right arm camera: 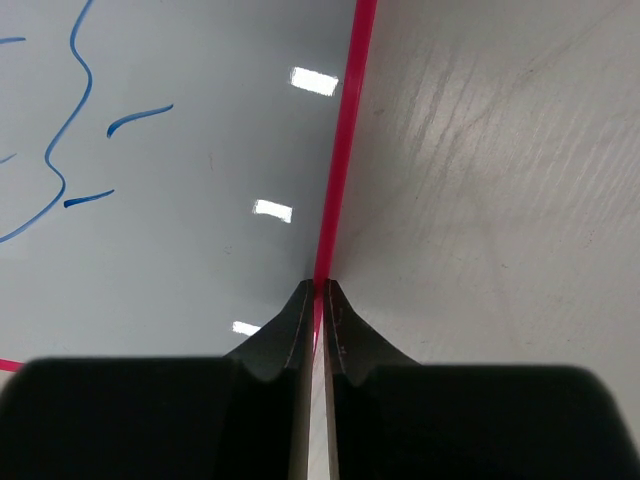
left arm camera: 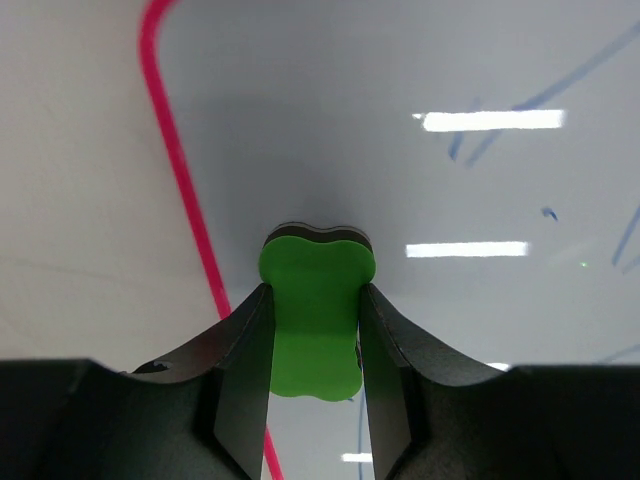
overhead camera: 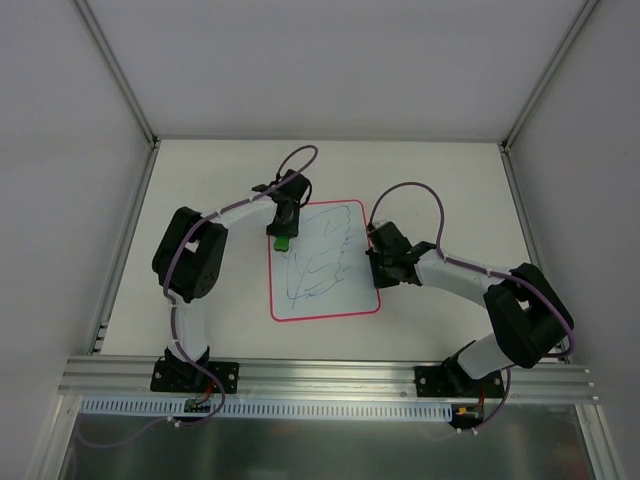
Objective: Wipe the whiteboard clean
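Next, my left gripper moves back up and inward and then wipes down over the blue strokes (left arm camera: 472, 148), because the green block is right up against the red-pink rim (left arm camera: 206, 252), beside those strokes.
The whiteboard (overhead camera: 322, 297) lies flat on the table, white with a red-pink rim and a blue leaf-like drawing (overhead camera: 318, 252) on it. My left gripper (overhead camera: 282, 236) hangs over the board's upper left part, shut on a small green block (overhead camera: 283, 241). In the left wrist view the green block (left arm camera: 315, 325) sits squeezed between both fingers of the left gripper (left arm camera: 315, 290), just right of the board's left rim (left arm camera: 180, 170). My right gripper (overhead camera: 376, 262) is at the board's right edge. In the right wrist view the right gripper (right arm camera: 320, 287) is pinched on the red rim (right arm camera: 345, 130).
The board rests on a pale tabletop (overhead camera: 450, 190) inside white walls. An aluminium rail (overhead camera: 330, 375) runs along the near edge with both arm bases on it. Purple cables (overhead camera: 410, 190) loop above each wrist.
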`<action>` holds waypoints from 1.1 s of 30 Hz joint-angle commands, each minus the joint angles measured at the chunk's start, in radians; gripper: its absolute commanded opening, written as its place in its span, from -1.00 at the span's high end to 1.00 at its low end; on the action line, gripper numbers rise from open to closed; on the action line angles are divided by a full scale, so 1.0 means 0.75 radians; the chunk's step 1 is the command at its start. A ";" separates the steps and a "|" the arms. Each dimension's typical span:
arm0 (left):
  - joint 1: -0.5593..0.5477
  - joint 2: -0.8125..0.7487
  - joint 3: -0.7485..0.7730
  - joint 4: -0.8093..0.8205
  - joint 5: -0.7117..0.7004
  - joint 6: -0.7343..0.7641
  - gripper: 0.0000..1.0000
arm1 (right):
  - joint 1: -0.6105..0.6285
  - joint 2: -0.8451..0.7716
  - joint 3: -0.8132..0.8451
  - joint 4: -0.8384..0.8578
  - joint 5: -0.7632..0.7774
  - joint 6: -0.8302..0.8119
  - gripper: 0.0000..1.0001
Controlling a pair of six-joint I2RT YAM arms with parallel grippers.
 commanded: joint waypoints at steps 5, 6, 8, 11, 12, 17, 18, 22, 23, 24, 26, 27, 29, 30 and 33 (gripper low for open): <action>-0.198 -0.055 -0.427 -0.193 0.178 -0.147 1.00 | 0.008 0.030 -0.045 -0.057 0.019 0.004 0.88; -0.218 -0.073 -0.484 -0.191 0.198 -0.163 1.00 | 0.006 0.030 -0.045 -0.057 0.019 0.004 0.87; -0.257 -0.147 -0.533 -0.191 0.227 -0.177 1.00 | 0.008 0.030 -0.047 -0.055 0.017 0.006 0.88; -0.337 -0.223 -0.605 -0.185 0.280 -0.218 1.00 | 0.008 0.036 -0.049 -0.053 0.017 0.006 0.88; -0.347 -0.231 -0.617 -0.183 0.286 -0.236 1.00 | 0.006 0.038 -0.049 -0.053 0.017 0.006 0.88; -0.333 -0.166 -0.542 -0.175 0.229 -0.204 1.00 | 0.008 0.053 -0.041 -0.053 0.011 0.010 0.88; -0.315 -0.147 -0.475 -0.171 0.231 -0.186 1.00 | 0.008 0.053 -0.037 -0.051 0.011 0.010 0.88; -0.213 -0.019 -0.262 -0.175 0.182 -0.110 1.00 | 0.008 0.041 -0.043 -0.051 0.021 0.010 0.89; -0.188 0.004 -0.213 -0.175 0.178 -0.098 1.00 | 0.008 0.034 -0.045 -0.051 0.025 0.006 0.89; -0.137 0.028 -0.117 -0.175 0.176 -0.073 1.00 | 0.008 0.032 -0.047 -0.051 0.025 0.006 0.89; -0.092 0.104 -0.023 -0.179 0.172 -0.053 1.00 | 0.006 0.032 -0.049 -0.051 0.023 0.006 0.89; -0.063 0.131 0.020 -0.183 0.164 -0.024 1.00 | 0.006 0.034 -0.047 -0.051 0.021 0.006 0.89; -0.041 0.214 0.157 -0.193 0.121 0.005 1.00 | 0.008 0.030 -0.047 -0.053 0.021 0.004 0.89; -0.022 0.241 0.245 -0.201 0.111 0.031 1.00 | 0.008 0.028 -0.049 -0.051 0.023 0.004 0.89; 0.006 0.339 0.386 -0.226 0.078 0.058 1.00 | 0.006 0.020 -0.052 -0.055 0.025 0.004 0.89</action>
